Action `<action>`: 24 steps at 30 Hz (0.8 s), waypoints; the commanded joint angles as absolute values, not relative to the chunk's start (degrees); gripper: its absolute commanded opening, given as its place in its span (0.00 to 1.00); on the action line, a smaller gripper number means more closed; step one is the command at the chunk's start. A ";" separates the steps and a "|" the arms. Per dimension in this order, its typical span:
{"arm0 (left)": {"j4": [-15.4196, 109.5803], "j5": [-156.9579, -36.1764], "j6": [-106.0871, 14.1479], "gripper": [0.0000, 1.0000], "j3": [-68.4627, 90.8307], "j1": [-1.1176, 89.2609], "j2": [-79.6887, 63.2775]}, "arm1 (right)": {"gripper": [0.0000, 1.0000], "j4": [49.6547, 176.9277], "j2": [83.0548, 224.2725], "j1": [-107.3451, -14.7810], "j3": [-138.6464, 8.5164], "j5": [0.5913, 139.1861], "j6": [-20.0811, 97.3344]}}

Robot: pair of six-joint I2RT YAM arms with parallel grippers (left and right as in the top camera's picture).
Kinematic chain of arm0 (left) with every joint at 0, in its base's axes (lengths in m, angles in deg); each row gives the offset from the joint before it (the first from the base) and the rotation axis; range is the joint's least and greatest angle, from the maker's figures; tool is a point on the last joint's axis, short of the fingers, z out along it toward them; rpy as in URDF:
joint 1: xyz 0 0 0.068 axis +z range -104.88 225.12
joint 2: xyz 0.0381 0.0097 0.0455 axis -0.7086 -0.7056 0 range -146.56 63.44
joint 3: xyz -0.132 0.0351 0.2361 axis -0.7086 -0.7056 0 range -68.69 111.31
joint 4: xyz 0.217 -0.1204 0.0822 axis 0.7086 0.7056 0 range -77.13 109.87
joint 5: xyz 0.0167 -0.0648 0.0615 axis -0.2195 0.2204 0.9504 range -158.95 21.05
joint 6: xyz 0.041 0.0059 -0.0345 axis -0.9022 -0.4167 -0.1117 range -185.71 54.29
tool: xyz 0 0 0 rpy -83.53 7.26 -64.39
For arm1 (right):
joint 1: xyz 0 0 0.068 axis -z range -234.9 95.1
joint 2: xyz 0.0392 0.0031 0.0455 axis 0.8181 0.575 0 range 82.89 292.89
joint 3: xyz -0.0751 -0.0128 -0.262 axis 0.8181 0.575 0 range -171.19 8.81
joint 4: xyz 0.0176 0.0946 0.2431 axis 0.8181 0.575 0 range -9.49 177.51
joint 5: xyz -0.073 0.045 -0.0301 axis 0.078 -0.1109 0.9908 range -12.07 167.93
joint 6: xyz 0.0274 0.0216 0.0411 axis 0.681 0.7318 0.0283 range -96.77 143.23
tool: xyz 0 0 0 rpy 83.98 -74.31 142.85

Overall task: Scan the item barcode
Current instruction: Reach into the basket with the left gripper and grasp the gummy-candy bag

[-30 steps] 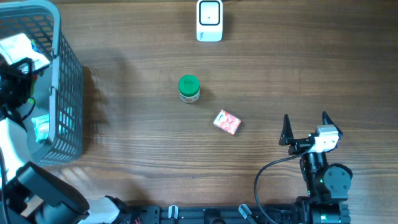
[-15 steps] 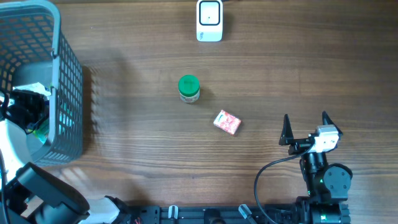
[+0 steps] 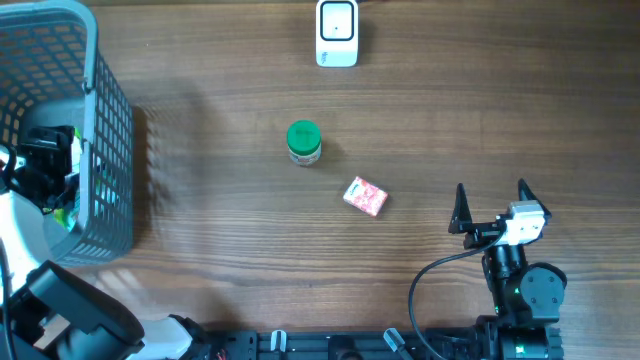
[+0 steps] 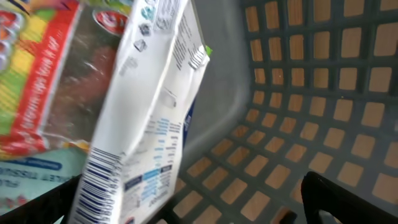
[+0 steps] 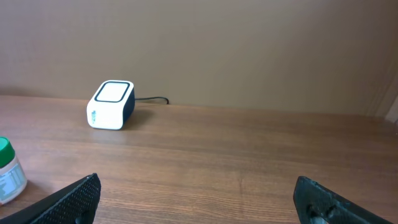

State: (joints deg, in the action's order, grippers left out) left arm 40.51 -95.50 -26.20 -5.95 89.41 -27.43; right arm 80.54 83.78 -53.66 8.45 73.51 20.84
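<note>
The white packet [image 4: 144, 115] stands at a tilt between the colourful packet and the side of the basket, so the robot's left gripper should move back and take out the colourful packet first [image 4: 71, 74].
My left gripper [image 3: 45, 165] is down inside the grey basket [image 3: 105, 130], jaws wide open [image 4: 199, 208]. A white packet [image 4: 149, 112] with a printed barcode [image 4: 99, 186] stands tilted among the basket's contents, its lower end against my left finger; the right finger is far from it. The white scanner [image 3: 337, 33] sits at the table's far edge, also seen as a scanner [image 5: 111, 104] in the right wrist view. My right gripper [image 3: 490, 205] rests open near the front right, nothing between its fingers [image 5: 199, 202].
A green-lidded jar [image 3: 303, 141] and a small pink box [image 3: 365, 196] lie mid-table. In the basket, a colourful packet [image 4: 43, 74] and a light blue tissue pack [image 4: 31, 180] lie beside the white packet. The basket's lattice wall [image 4: 311, 93] stands to the right of my left jaws.
My left gripper went down into the basket with the white packet and then opened, letting it go. The right arm has not moved.
</note>
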 commanded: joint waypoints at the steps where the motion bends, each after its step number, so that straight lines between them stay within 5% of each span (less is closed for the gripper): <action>1: 40.40 -104.89 -21.87 1.00 -5.67 87.95 -27.08 | 1.00 80.41 83.32 -53.42 8.49 74.07 21.77; 3: 41.63 -110.49 -21.46 1.00 -5.67 87.01 -26.20 | 1.00 80.41 83.32 -53.42 8.49 74.07 21.77; 12: 38.37 -99.17 -21.52 1.00 -5.67 86.62 -19.80 | 1.00 80.41 83.32 -53.42 8.49 74.07 21.75; 24: 49.39 -89.59 -21.78 1.00 -5.67 82.51 -21.18 | 1.00 80.41 83.32 -53.42 8.49 74.07 21.77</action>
State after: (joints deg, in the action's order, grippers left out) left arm 48.56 -91.10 -21.54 -5.95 83.32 -21.22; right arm 80.54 83.78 -53.66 8.45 73.51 20.84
